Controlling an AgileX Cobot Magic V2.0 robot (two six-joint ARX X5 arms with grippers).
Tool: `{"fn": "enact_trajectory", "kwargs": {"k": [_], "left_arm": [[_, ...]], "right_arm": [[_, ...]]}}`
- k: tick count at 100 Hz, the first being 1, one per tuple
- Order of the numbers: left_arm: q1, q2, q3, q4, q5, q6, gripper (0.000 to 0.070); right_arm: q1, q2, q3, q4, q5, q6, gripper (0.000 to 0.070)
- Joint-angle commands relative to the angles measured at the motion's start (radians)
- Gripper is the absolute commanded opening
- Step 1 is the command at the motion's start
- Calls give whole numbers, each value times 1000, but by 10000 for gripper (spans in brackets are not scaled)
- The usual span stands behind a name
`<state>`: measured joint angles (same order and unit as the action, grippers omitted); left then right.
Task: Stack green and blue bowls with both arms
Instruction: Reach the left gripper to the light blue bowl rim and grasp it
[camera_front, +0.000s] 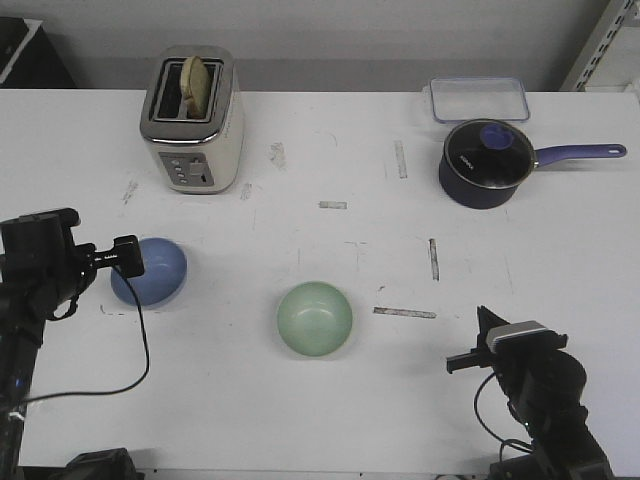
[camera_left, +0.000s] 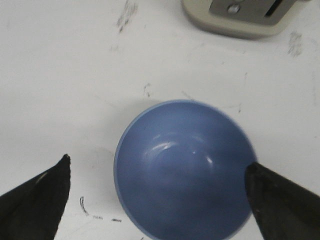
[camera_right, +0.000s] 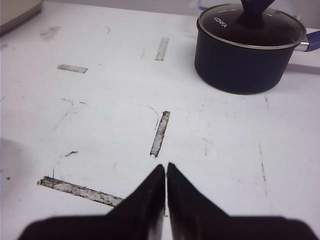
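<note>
My gripper will stack the light blue bowl (camera_front: 158, 271), which will nest inside and cover the mint green bowl (camera_front: 315, 319), as that one is empty and equally wide.
The light blue bowl (camera_front: 152, 272) sits upright on the white table at the left. It takes up the lower middle of the left wrist view (camera_left: 184, 167). My left gripper (camera_left: 157, 167) is open wide and hangs above the bowl; one fingertip (camera_left: 257, 172) is over its rim, the other is off to the side over bare table. In the front view the left arm's wrist (camera_front: 60, 255) covers the bowl's left edge. The mint green bowl (camera_front: 314, 318) sits upright near the table's middle front. My right gripper (camera_right: 166, 167) is shut and empty, low at the front right (camera_front: 492, 345), apart from both bowls.
A cream toaster (camera_front: 192, 120) with bread stands at the back left. A dark navy saucepan (camera_front: 486, 163) with a glass lid and long handle stands at the back right, also in the right wrist view (camera_right: 247, 47). A clear plastic container (camera_front: 479, 98) lies behind it. Tape marks (camera_front: 405, 312) dot the table.
</note>
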<state>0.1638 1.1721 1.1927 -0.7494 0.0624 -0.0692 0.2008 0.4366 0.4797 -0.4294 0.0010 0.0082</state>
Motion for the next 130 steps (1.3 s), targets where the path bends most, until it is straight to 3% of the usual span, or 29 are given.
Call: {"fn": "enact_trajectory", "kwargs": {"k": [1, 30, 55, 72, 79, 118, 130], "left_arm": [[32, 75, 14, -17, 21, 5, 650], [87, 331, 14, -3, 24, 5, 625], [87, 430, 14, 17, 24, 4, 345], [88, 430, 14, 21, 24, 4, 65], [87, 430, 14, 20, 24, 4, 1], [74, 381, 123, -21, 29, 0, 0], [40, 333, 193, -48, 90, -3, 0]], "right_arm": [[2, 6, 4, 9, 0, 16, 0], [2, 6, 4, 9, 0, 16, 0], [2, 6, 4, 9, 0, 16, 0], [2, 6, 4, 9, 0, 16, 0], [2, 6, 4, 9, 0, 16, 0], [2, 10, 4, 9, 0, 16, 0], [2, 10, 4, 9, 0, 16, 0]]}}
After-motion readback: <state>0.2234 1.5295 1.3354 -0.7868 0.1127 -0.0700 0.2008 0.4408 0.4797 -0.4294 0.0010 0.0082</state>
